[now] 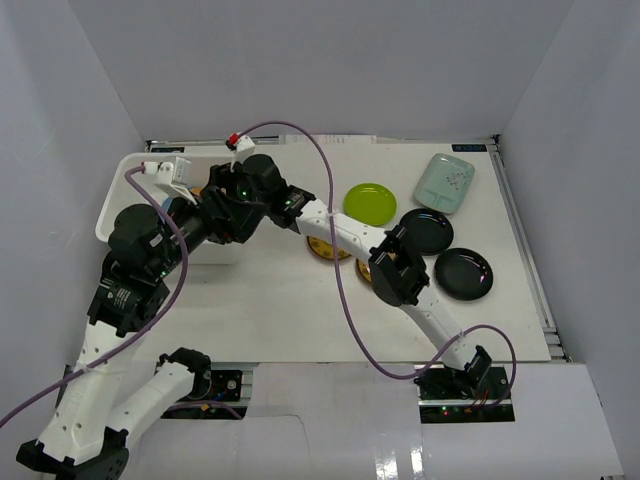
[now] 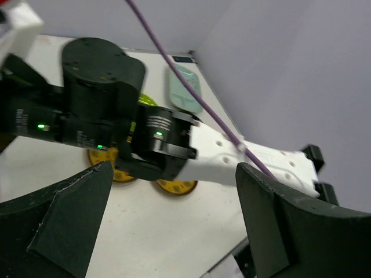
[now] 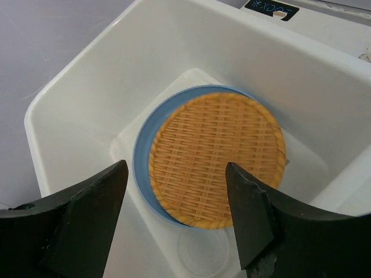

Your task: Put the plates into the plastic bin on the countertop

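Note:
My right gripper's forearm (image 1: 352,236) is reaching across above the brown-and-gold plates, so next my right gripper moves back before my left gripper picks up the plate nearer the bin (image 1: 323,249).
The white plastic bin (image 3: 75,92) holds a tan woven plate (image 3: 217,156) lying on a light blue plate (image 3: 141,156). My right gripper (image 3: 175,168) hangs open and empty above them. My left gripper (image 2: 174,174) is open and empty over the countertop (image 2: 145,231), facing the right arm (image 2: 104,116). Two brown-and-gold plates (image 1: 328,250) (image 1: 364,268) lie partly under the right arm. A lime green plate (image 1: 370,203), a mint rectangular plate (image 1: 446,182) and two black plates (image 1: 427,231) (image 1: 464,274) lie to the right. The bin (image 1: 112,210) stands at the back left.
Both arms crowd together over the bin's right side in the top view. Purple cables (image 1: 335,260) loop across the table. Pale grey walls enclose the table on three sides. The right arm's forearm (image 2: 249,159) crosses right in front of my left gripper.

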{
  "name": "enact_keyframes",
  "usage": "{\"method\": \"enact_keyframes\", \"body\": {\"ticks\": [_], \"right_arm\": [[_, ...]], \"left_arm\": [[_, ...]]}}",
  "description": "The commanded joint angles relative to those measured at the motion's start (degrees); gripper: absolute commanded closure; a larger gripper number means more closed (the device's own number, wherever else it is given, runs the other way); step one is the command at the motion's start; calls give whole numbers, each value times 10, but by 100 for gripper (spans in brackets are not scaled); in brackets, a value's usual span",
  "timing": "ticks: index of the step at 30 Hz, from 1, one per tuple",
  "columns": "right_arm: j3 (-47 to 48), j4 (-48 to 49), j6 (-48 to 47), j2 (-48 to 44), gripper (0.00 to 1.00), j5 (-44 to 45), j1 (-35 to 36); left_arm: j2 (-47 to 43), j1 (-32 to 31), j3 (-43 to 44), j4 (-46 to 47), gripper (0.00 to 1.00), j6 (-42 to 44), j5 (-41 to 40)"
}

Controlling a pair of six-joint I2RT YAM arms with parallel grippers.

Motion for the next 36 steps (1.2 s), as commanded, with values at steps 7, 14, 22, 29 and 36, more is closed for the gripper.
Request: {"method": "enact_keyframes", "body": {"ticks": [7, 14, 22, 29, 36], "right_arm": [[-140, 34, -42, -210, 26, 76, 0], [-522, 65, -43, -465, 50, 178, -29], [-915, 13, 69, -805, 87, 214, -144], [-1087, -26, 114, -925, 42, 142, -309], [-1118, 8, 125, -873, 40, 107, -360]], "left_arm": [[20, -2, 23, -40, 2, -38, -179], [77, -2, -43, 16, 2, -121, -94], [201, -69, -135, 133, 31, -189, -83], [378, -141, -101, 153, 26, -182, -238], [474, -143, -91, 207, 24, -154, -301]]}}
